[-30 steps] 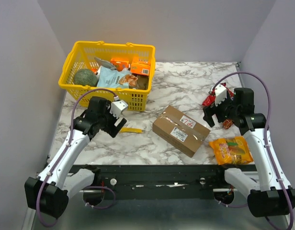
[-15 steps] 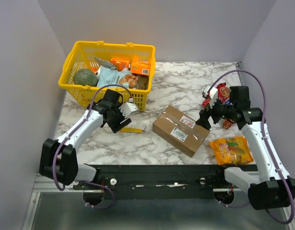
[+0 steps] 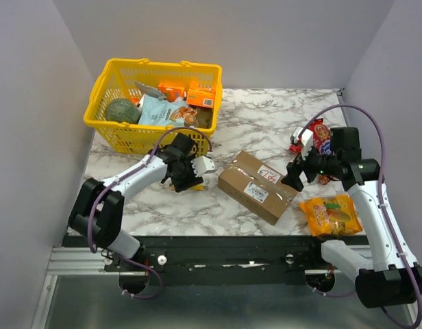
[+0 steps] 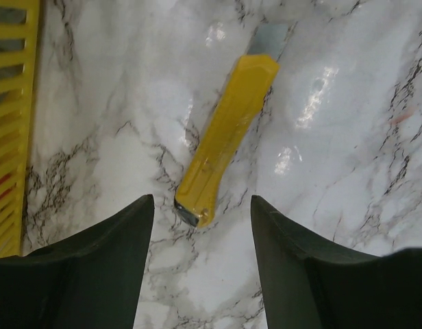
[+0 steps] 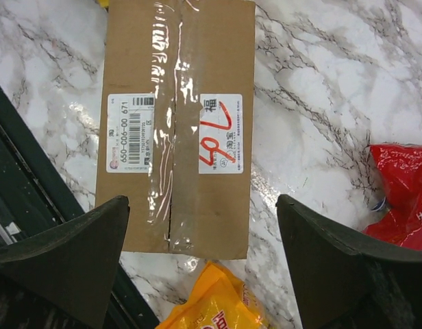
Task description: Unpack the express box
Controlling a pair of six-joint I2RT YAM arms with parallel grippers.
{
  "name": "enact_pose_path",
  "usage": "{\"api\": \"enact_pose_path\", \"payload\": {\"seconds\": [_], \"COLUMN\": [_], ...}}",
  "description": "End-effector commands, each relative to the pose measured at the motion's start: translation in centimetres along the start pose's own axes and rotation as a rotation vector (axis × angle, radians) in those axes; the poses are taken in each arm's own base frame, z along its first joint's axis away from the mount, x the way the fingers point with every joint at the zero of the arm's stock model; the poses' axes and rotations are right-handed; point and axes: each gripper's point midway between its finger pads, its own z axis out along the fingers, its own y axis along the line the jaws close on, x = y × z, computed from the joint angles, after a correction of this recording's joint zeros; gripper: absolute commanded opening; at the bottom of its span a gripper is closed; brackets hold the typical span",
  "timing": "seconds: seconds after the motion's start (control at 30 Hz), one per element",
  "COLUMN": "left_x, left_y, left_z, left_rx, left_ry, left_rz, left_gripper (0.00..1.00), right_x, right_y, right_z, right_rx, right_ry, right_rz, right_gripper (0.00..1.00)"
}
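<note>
My right gripper is open, the utility knife's blade (image 4: 269,38) is out and the express box is taped, so my right gripper should now go toward my left gripper and close on the butt end (image 4: 195,209).
The express box (image 3: 257,186) is a brown carton lying mid-table, taped shut, with a white label and a red-scribbled sticker on top; in the right wrist view the express box (image 5: 177,123) fills the upper left. My right gripper (image 3: 296,175) hovers at its right end, and that gripper (image 5: 202,202) is open with the box's near edge below the gap. My left gripper (image 3: 190,179) hangs left of the box over a yellow utility knife (image 4: 228,137) lying flat on the marble. That gripper (image 4: 201,202) is open, the knife's butt end just ahead of its tips, untouched.
A yellow basket (image 3: 163,64) full of groceries stands at the back left, its wall close behind the left gripper. An orange snack bag (image 3: 331,214) lies right of the box and a red packet (image 3: 319,133) behind the right gripper. A black rail (image 3: 218,247) runs along the near edge.
The left arm has swung right and stretched out over the knife, its jaws narrowing somewhat. The right gripper has drifted left and down to the box's right end.
</note>
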Motion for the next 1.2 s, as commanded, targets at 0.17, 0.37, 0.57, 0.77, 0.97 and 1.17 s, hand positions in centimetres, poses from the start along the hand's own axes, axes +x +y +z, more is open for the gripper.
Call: {"api": "enact_pose_path", "payload": {"seconds": [0.17, 0.37, 0.57, 0.77, 0.97, 1.17], "left_x": [-1.7, -0.7, 0.4, -3.2, -12.7, -22.5], "left_y": [-0.1, -0.5, -3.4, -5.1, -3.7, -1.0], "left_z": [4.5, 6.7, 7.0, 1.5, -10.4, -24.1], "left_rx": [-0.012, 0.029, 0.167, 0.221, 0.133, -0.007], "left_ry": [0.049, 0.111, 0.130, -0.023, -0.401, -0.886], "left_rz": [0.081, 0.094, 0.081, 0.006, -0.048, -0.109], "left_gripper": [0.59, 0.45, 0.14, 0.00, 0.00, 0.00], "right_x": [0.5, 1.0, 0.8, -2.1, -7.0, -13.7], "right_y": [2.2, 2.4, 1.9, 0.1, -0.7, 3.4], "right_z": [-2.1, -2.3, -2.2, -2.7, -2.9, -3.5], "right_rx": [0.006, 0.023, 0.044, 0.106, 0.057, -0.287], "right_ry": [0.024, 0.023, 0.016, -0.037, -0.142, -0.415], "right_rz": [0.037, 0.039, 0.044, 0.092, 0.113, 0.008], "right_gripper": [0.95, 0.95, 0.94, 0.94, 0.94, 0.92]}}
